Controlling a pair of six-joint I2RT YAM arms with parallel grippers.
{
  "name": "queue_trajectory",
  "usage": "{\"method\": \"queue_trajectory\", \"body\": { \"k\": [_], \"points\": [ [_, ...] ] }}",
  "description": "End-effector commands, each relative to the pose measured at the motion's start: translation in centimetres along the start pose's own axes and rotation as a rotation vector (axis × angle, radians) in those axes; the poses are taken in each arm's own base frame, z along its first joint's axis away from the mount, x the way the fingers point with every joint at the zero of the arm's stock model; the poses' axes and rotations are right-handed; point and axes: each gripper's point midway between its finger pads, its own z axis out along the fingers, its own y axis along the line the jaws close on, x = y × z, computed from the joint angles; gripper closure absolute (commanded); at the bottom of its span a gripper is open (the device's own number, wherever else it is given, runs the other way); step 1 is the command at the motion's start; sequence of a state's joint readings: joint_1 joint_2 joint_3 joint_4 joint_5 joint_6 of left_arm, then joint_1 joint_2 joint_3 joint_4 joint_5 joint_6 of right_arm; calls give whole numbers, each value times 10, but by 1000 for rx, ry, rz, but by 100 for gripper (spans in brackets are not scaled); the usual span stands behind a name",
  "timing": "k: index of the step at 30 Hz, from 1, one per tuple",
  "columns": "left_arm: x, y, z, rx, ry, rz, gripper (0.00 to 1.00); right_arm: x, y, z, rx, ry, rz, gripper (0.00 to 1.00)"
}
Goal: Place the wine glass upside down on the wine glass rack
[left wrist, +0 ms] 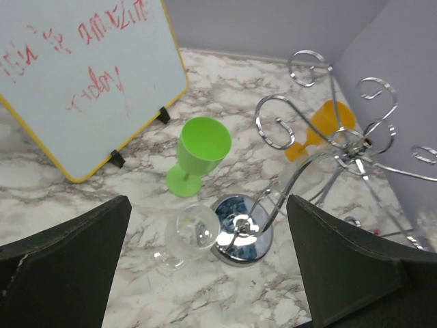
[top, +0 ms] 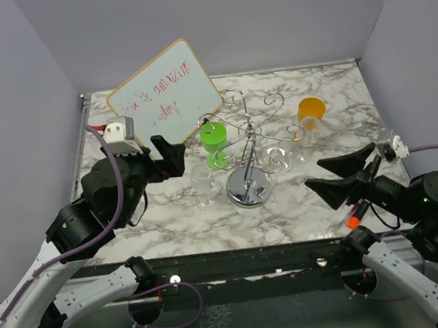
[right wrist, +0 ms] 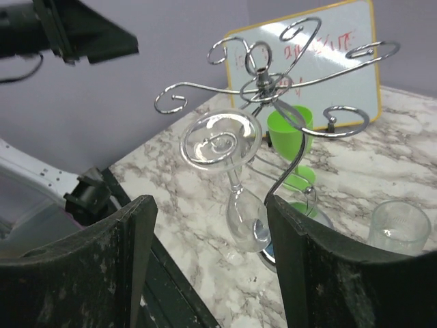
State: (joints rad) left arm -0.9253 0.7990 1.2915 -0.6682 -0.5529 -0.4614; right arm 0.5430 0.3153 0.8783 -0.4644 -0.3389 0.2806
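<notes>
The upright clear wine glass [left wrist: 183, 237] is standing across the rack from my right gripper. Next, my left gripper grabs it by its rim [left wrist: 209, 227] and passes it over.
The chrome wine glass rack [top: 247, 186] stands mid-table, its scroll arms spread above a mirrored base [left wrist: 242, 238]. A clear wine glass [right wrist: 244, 219] hangs upside down from one arm, foot [right wrist: 220, 140] on top and bowl just above the marble. In the top view it shows on the rack's right side [top: 276, 157]. My right gripper [right wrist: 210, 205] is open, its jaws off to the right of the rack, well short of the hanging glass. Left of the base a second clear wine glass [left wrist: 191, 234] stands upright. My left gripper [left wrist: 208, 212] hovers open above it, holding nothing.
A green goblet [top: 215, 142] stands behind the rack and an orange one [top: 310, 113] at the back right. A clear wine glass [right wrist: 399, 225] sits near the orange goblet. A whiteboard [top: 164, 91] leans at the back left. Purple walls enclose the table.
</notes>
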Motion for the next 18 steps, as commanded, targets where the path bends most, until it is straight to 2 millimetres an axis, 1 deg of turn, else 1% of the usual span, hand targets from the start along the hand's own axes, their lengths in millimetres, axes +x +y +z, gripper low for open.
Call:
{"method": "queue_trajectory", "body": {
  "k": [1, 4, 7, 9, 11, 14, 15, 17, 18],
  "points": [
    [53, 29, 12, -139, 110, 43, 3, -22, -12, -8, 125, -41, 69, 29],
    [76, 29, 20, -143, 167, 46, 2, -43, -16, -7, 177, -77, 107, 29],
    [100, 30, 28, -157, 225, 54, 1, -64, -25, -6, 255, -113, 153, 29],
    [118, 28, 33, -149, 276, 64, 1, -72, -30, -1, 289, -123, 172, 29],
    [132, 27, 39, -153, 324, 79, 1, -76, -39, 7, 335, -120, 192, 29],
    [144, 36, 48, -200, 374, 79, 1, -78, -57, 20, 418, -110, 205, 30],
    [146, 39, 52, -207, 391, 71, 2, -75, -64, 25, 443, -101, 205, 30],
    [149, 45, 60, -204, 431, 42, 9, -72, -73, 34, 478, -87, 205, 30],
    [151, 46, 64, -194, 455, 22, 15, -71, -76, 37, 491, -80, 206, 31]
  ]
}}
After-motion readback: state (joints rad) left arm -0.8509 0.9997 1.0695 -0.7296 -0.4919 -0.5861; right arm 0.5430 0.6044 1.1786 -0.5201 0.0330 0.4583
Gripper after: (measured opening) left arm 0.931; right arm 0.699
